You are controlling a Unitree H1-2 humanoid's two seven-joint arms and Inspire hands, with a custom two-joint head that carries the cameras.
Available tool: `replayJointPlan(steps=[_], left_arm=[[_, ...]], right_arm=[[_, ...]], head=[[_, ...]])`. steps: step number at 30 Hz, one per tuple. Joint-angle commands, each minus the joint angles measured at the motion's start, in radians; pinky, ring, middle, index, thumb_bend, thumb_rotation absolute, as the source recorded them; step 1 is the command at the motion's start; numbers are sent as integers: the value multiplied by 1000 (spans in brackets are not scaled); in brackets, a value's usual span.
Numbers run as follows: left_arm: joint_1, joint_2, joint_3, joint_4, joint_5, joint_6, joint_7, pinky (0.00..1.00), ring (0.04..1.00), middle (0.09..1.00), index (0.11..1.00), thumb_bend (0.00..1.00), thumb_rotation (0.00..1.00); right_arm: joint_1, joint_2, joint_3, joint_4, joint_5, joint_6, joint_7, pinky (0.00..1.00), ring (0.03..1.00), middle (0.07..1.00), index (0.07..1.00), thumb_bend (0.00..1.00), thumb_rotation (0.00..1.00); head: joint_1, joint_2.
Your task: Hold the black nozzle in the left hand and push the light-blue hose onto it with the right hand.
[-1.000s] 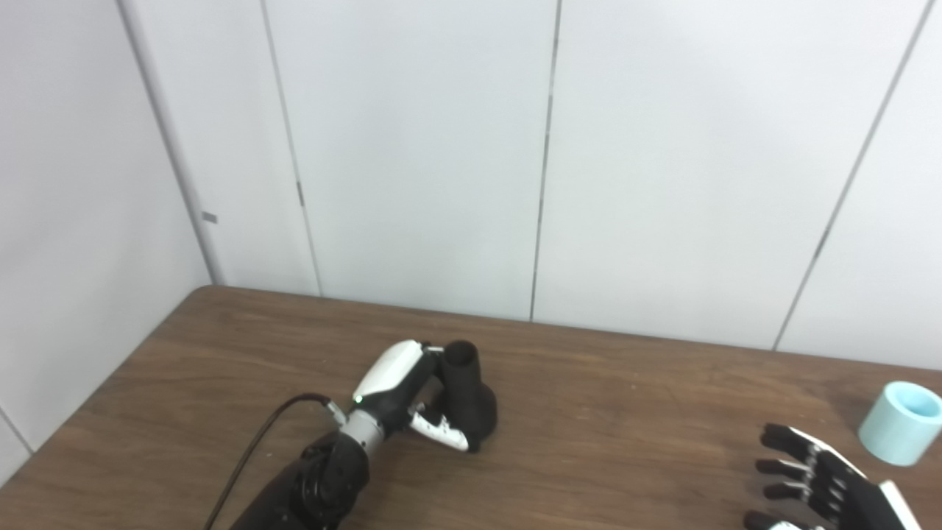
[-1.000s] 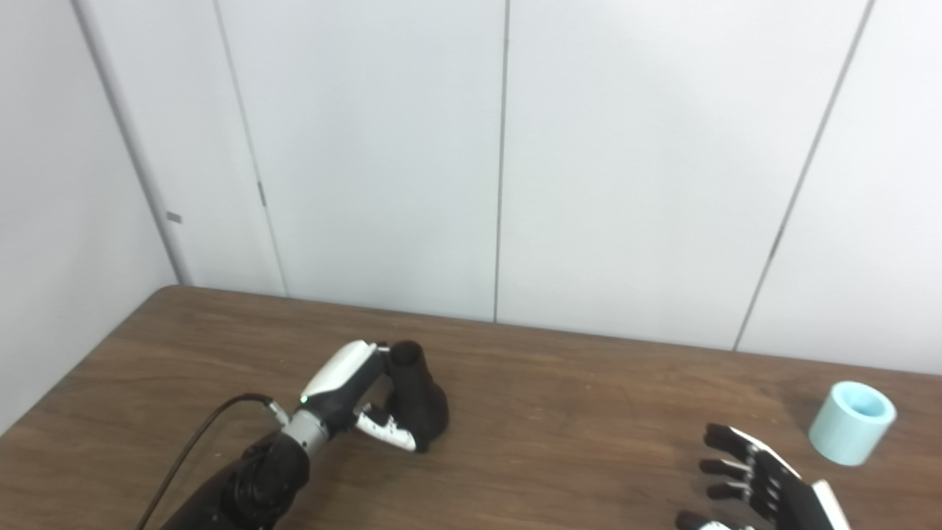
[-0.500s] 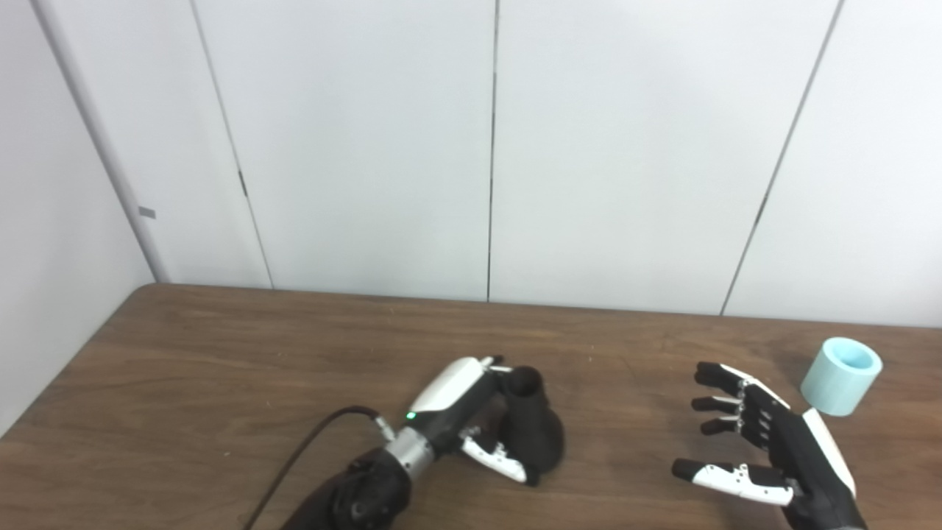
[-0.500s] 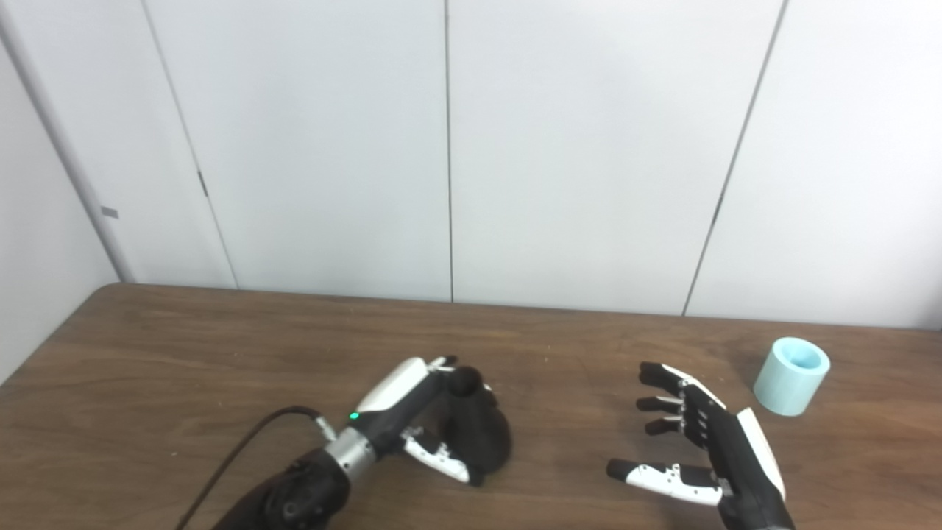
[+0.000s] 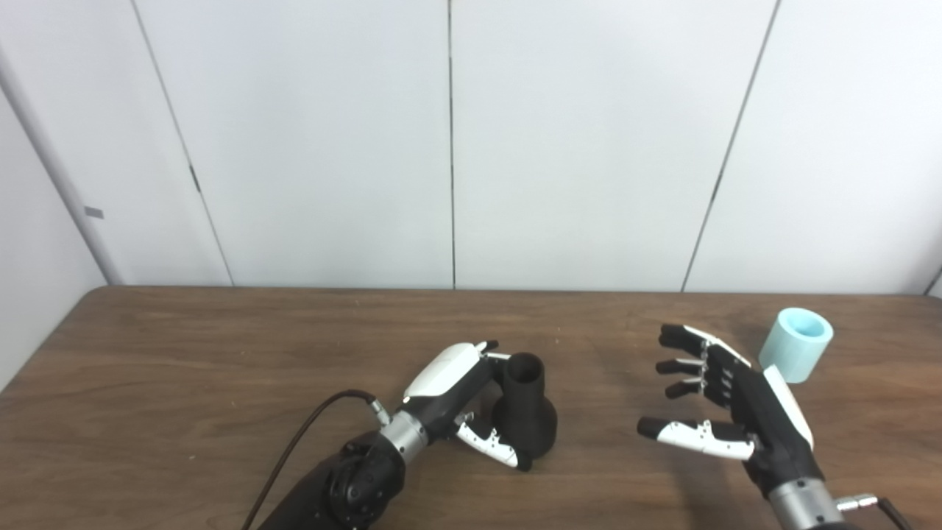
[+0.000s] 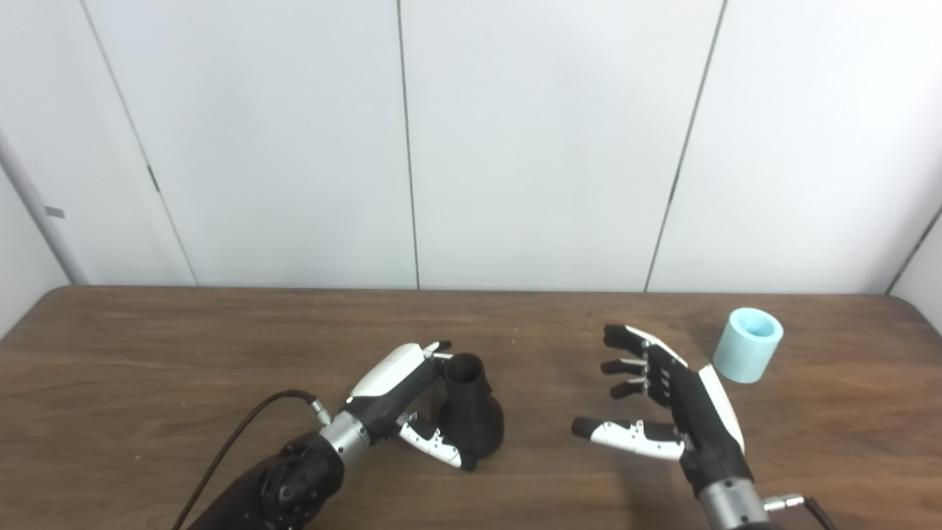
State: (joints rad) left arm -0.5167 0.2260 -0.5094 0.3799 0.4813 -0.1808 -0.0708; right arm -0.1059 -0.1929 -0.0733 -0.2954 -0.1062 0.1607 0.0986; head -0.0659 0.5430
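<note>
The light-blue hose (image 5: 796, 345) should slide over the black nozzle's neck when the robot pushes, and it should stop above the wide base (image 5: 528, 422) because the nozzle gets wider there.
The black nozzle (image 5: 528, 421) stands upright on the brown table (image 5: 184, 368), wide base down and open neck up. My left hand (image 5: 458, 383) is shut on it, fingers behind the neck and thumb across the base in front. The light-blue hose (image 5: 795, 344), a short open cylinder, stands at the right, near the table's far edge. My right hand (image 5: 739, 397) is open and empty, fingers spread, just left of the hose and not touching it. The same scene shows in the right eye view, with the nozzle (image 6: 471, 421) and the hose (image 6: 748, 344).
A black cable (image 5: 309, 434) runs along my left forearm. A white panelled wall (image 5: 449, 147) stands right behind the table's far edge. The table's right corner (image 6: 912, 309) lies just past the hose.
The camera has swung to the right. My right hand has risen from the bottom right corner and come forward, closer to the hose. My left hand stays on the nozzle.
</note>
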Motion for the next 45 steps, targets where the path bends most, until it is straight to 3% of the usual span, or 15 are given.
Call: replayJointPlan(steps=[1,2,12,15,17,20,24,29,37,43,45], left_arm=[[46,16,-61,81,85,30,-69,1000,597,465,501,525,0],[42,18,-66,89,93,31,-65,1000,597,464,501,525,0],[28,43,-96,163,124,27,-28,1000,605,465,497,526,0],[30,50,-94,178,123,11,-23,1000,612,466,496,526,0],[35,58,-89,179,114,6,-28,1000,616,467,495,526,0],[41,64,-83,188,101,-4,-31,1000,620,470,494,526,0],[40,69,-81,217,98,-26,-23,1000,620,463,499,525,0],[41,77,-86,236,111,-35,-10,1000,618,461,500,525,0],[50,84,-85,230,101,-33,-21,1000,615,465,498,525,0],[53,90,-83,229,93,-45,-22,1000,616,467,498,525,0],[52,91,-83,232,89,-52,-23,1000,615,468,498,525,0]], right_arm=[[-54,-48,-27,-68,9,6,3,558,691,807,793,715,173],[-62,-73,-37,-83,9,11,10,557,690,806,793,716,173],[-196,-333,-110,-161,-36,100,70,516,675,790,775,759,203],[-244,-403,-107,-143,-72,136,95,510,669,784,774,763,183],[-303,-484,-96,-97,-113,185,132,525,682,790,777,764,178],[-369,-550,-59,-26,-176,264,163,573,741,847,803,773,155],[-432,-557,-35,71,-283,309,234,697,848,932,859,807,123],[-490,-546,-9,186,-369,309,276,754,878,933,873,818,142],[-561,-555,53,364,-379,307,295,759,915,956,884,811,179],[-604,-541,80,460,-377,308,339,784,976,1000,958,804,193],[-619,-539,112,511,-401,308,354,807,981,1000,967,813,216]], head=[[-1,1],[-37,-3],[-149,-44],[-173,-52],[-212,-70],[-256,-93],[-282,-107],[-306,-132],[-315,-137],[-322,-138],[-323,-139]])
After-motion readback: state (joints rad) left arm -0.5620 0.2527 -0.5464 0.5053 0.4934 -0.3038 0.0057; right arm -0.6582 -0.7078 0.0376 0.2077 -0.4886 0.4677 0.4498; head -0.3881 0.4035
